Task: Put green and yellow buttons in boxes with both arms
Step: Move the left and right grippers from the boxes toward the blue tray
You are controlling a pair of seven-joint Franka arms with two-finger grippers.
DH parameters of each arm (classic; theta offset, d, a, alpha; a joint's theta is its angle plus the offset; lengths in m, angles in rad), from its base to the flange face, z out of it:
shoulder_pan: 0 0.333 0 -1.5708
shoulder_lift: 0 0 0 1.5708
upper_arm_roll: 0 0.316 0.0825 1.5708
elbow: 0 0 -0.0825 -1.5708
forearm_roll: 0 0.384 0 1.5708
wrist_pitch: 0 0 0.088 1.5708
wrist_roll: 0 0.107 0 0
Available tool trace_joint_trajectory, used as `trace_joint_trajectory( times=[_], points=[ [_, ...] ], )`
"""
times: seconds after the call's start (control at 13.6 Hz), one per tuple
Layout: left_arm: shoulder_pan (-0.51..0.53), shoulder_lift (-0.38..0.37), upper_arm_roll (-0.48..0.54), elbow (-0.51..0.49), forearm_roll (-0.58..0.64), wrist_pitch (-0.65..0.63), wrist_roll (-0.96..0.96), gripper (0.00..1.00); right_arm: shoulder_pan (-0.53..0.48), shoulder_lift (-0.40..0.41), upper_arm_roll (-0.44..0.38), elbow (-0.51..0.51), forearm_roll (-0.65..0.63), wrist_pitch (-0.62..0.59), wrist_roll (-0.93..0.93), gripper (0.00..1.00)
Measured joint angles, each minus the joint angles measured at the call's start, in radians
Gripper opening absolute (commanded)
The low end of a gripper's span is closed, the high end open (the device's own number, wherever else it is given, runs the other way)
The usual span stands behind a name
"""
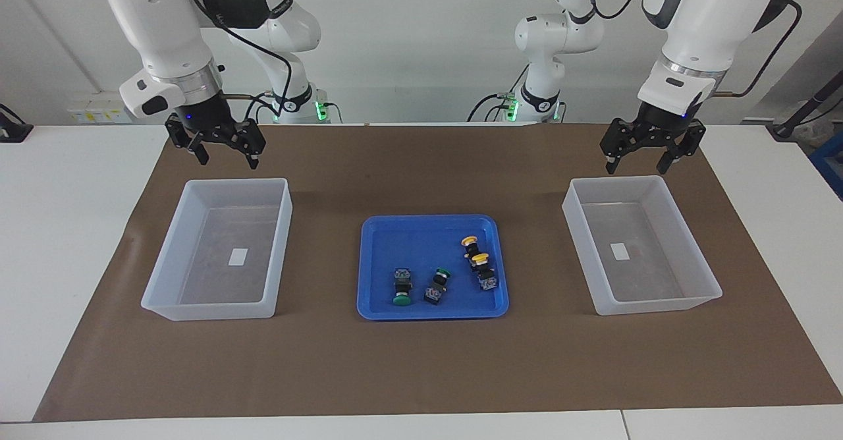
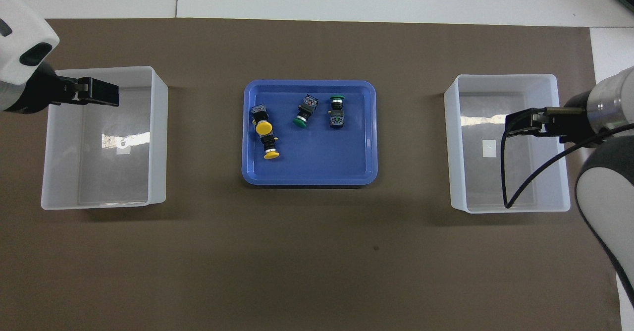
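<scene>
The yellow button [image 2: 260, 117] should come free by itself when I lift it, because its round cap [image 2: 264, 128] just overlaps the black end of the other yellow button.
Two green buttons [image 1: 402, 286] [image 1: 438, 284] and two yellow buttons [image 1: 470, 246] [image 1: 484, 270] lie on their sides in the blue tray [image 1: 375, 302]. In the overhead view the green buttons [image 2: 303, 112] [image 2: 337, 110] and the yellow buttons [image 2: 262, 123] [image 2: 270, 148] lie in the same tray [image 2: 356, 172]. One box [image 1: 284, 229] stands toward the right arm's end, the other box [image 1: 571, 219] toward the left arm's end; both hold only a label. My right gripper [image 1: 225, 157] hangs open and empty over the inside of the first box. My left gripper [image 1: 639, 162] hangs open and empty over the other box's far half, away from the robot.
A brown mat [image 1: 421, 361] covers the white table under the tray and boxes. The tray sits midway between the boxes [image 2: 158, 137] [image 2: 453, 147]. A black cable [image 2: 505, 172] from the right arm hangs over its box. The grippers [image 2: 111, 92] [image 2: 512, 124] show over the boxes from above.
</scene>
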Motion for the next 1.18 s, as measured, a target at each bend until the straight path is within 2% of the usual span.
trace_joint_trajectory(
  times=[0.66,0.96,1.18],
  points=[
    [-0.019,0.007,-0.011,-0.020,0.000,-0.017,-0.006,1.00,0.001,0.000,0.001,0.000,0.002,-0.001,0.000,1.00],
    [-0.097,0.072,-0.018,-0.053,-0.001,0.088,-0.170,1.00,0.002,0.000,0.001,-0.001,0.002,0.004,0.000,1.00],
    [-0.143,0.140,-0.020,-0.076,-0.001,0.211,-0.301,1.00,0.004,0.003,0.003,-0.043,0.004,0.093,0.006,1.00]
  ],
)
